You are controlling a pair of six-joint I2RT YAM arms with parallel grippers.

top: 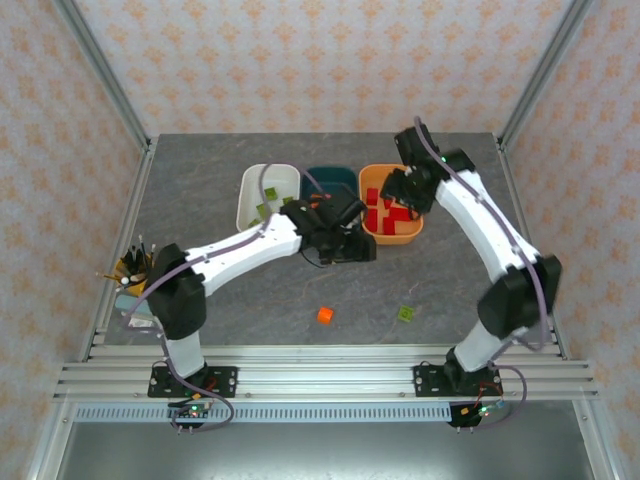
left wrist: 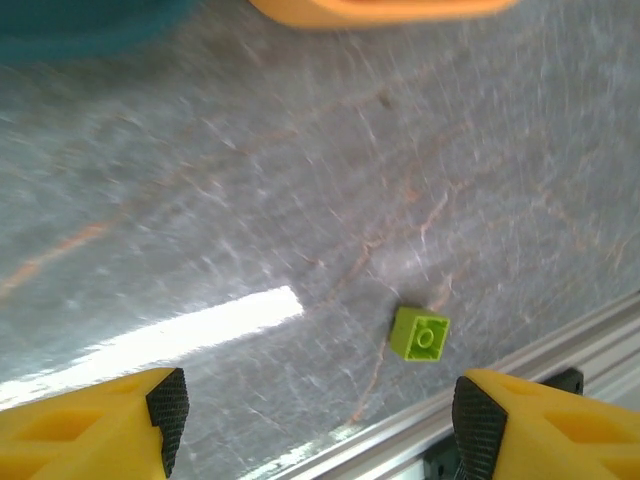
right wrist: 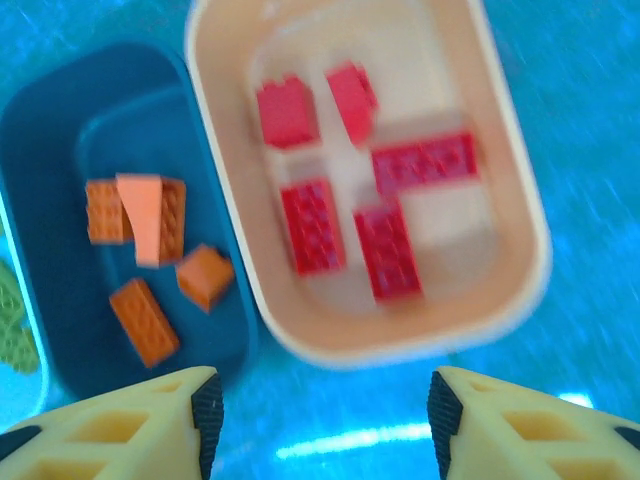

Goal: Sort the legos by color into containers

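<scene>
The white tub (top: 262, 196) for the lime green brick is on my left gripper's side, so my left gripper needs to pick up that brick (top: 405, 313) while my right gripper moves away.
Three tubs stand in a row at the back: white (top: 262, 180) holding lime green bricks, dark teal (top: 330, 180), and orange (top: 392, 232) holding red bricks (top: 385, 215). In the right wrist view the teal tub (right wrist: 60, 130) holds several orange bricks (right wrist: 145, 320) and the orange tub (right wrist: 520, 230) several red bricks (right wrist: 385, 250). Two bricks lie loose on the table, one orange (top: 325, 314) and one lime green (top: 406, 314) (left wrist: 420, 334). My left gripper (top: 350, 243) (left wrist: 320, 420) hangs open in front of the tubs, nothing in it. My right gripper (top: 402, 188) (right wrist: 320, 420) is open over the orange tub's near edge.
A cup of pens (top: 135, 268) stands at the table's left edge. An aluminium rail (top: 320, 365) (left wrist: 560, 350) runs along the near edge, close to the green brick. The grey table (top: 250, 300) is bare around the two loose bricks.
</scene>
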